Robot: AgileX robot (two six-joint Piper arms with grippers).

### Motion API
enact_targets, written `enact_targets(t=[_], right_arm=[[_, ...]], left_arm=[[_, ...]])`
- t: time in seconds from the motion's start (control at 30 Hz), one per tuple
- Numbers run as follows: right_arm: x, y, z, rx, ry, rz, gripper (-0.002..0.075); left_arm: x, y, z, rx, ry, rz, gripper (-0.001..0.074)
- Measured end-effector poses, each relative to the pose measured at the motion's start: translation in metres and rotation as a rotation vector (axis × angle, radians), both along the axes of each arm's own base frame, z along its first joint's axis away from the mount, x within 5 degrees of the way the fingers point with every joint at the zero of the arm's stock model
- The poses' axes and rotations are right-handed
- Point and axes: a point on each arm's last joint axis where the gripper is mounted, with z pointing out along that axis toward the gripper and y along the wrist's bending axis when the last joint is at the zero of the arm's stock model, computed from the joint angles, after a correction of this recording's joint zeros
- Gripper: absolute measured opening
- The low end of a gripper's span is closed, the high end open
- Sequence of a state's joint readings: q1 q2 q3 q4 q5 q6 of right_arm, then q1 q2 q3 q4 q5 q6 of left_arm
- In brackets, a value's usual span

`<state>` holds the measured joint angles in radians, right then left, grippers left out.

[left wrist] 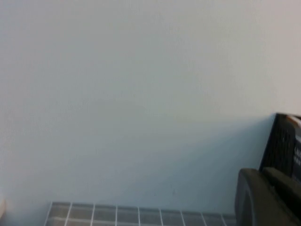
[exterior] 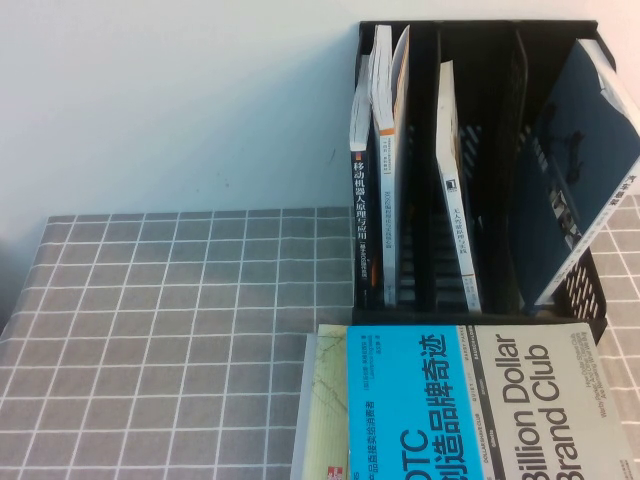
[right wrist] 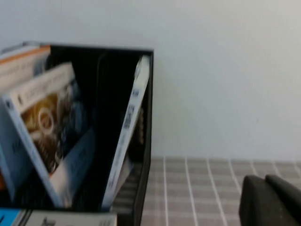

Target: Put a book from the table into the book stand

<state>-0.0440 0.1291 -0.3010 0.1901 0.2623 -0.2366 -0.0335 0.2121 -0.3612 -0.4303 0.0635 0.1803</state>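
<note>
Next, I push the light grey end (exterior: 606,400) toward my left gripper with my right gripper first, because the pale yellow-green book sticks out under the cyan book's edge (exterior: 348,400).
The book (exterior: 480,405), half cyan and half light grey, lies flat on the table (exterior: 170,330) at the near right, just in front of the book stand (exterior: 590,300). The black stand holds several upright and leaning books. Neither arm shows in the high view. In the left wrist view my left gripper (left wrist: 261,172) is shut and empty, with the stand's edge (left wrist: 282,146) beside it. In the right wrist view my right gripper (right wrist: 265,179) is shut and empty above the cloth (right wrist: 197,188), to the side of the stand (right wrist: 146,141). A strip of the book (right wrist: 70,220) shows there.
A pale yellow-green book (exterior: 325,400) lies under the cyan book, jutting out on its left. A dark navy book (exterior: 575,170) leans in the stand's right slot. The slot (exterior: 495,180) beside it holds a thin white book. A pale wall stands behind the table.
</note>
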Motion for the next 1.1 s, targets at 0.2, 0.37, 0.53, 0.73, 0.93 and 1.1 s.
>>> enact_targets(t=[0.2,0.37,0.53,0.73,0.93,1.1], right_arm=[[0.031,0.006,0.001,0.048,0.425,0.074,-0.0003],[0.072,0.010,-0.030,0.048,0.770,0.166,-0.0003],[0.106,0.018,-0.061,0.111,0.932,0.264,-0.0003],[0.138,0.030,-0.083,0.221,0.911,0.387,-0.0003],[0.153,0.031,-0.096,0.254,0.907,0.395,-0.0003],[0.155,0.029,-0.096,0.232,0.887,0.375,-0.0003]], left_arm=[[0.036,-0.007,-0.012,-0.128,0.271,-0.065,-0.0003],[0.065,-0.023,-0.032,-0.266,0.614,-0.202,-0.0003],[0.087,-0.042,-0.048,-0.301,0.810,-0.393,-0.0003],[0.098,-0.052,-0.038,-0.327,0.669,-0.530,-0.0003],[0.100,-0.052,-0.031,-0.341,0.606,-0.544,-0.0003],[0.100,-0.052,-0.030,-0.355,0.602,-0.543,-0.0003]])
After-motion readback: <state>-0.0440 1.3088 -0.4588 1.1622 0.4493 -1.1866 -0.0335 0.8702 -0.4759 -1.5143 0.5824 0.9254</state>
